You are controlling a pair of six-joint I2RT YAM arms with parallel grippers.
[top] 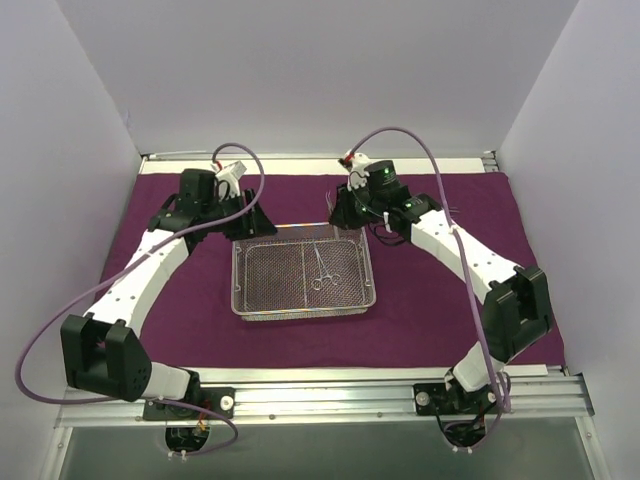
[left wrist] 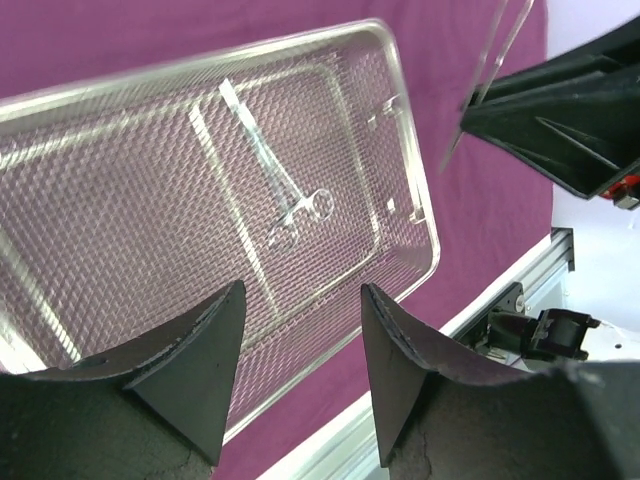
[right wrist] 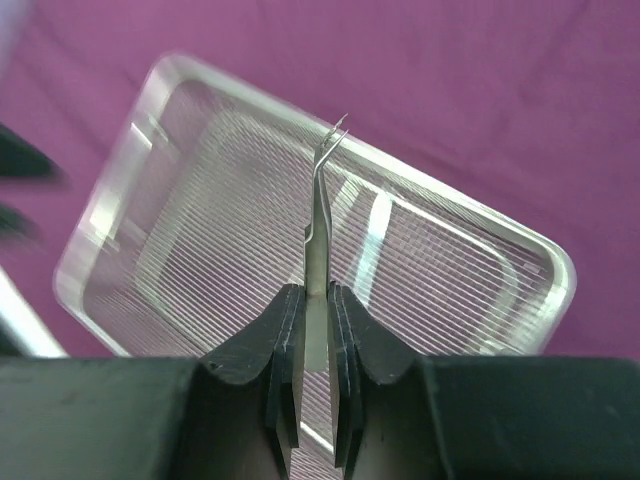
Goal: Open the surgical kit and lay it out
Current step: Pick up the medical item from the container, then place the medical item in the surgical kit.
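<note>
With the thin instrument's curved tip pointing ahead of my right gripper, my left gripper next takes the blunt end so my right gripper can regrasp it.
The dark purple cloth lies spread flat over the table. On its middle stands the silver wire-mesh tray, with one scissor-like instrument lying inside it. My right gripper is shut on a thin metal instrument with a curved tip, held clear above the tray. In the top view that gripper hovers by the tray's far right corner. My left gripper is open and holds nothing. It hangs over the tray's far left side, looking down on the scissor-like instrument.
An aluminium rail carrying both arm bases runs along the near edge. White walls close in the left, right and back. Purple cables loop from each arm; the right one arches above the cloth's far edge.
</note>
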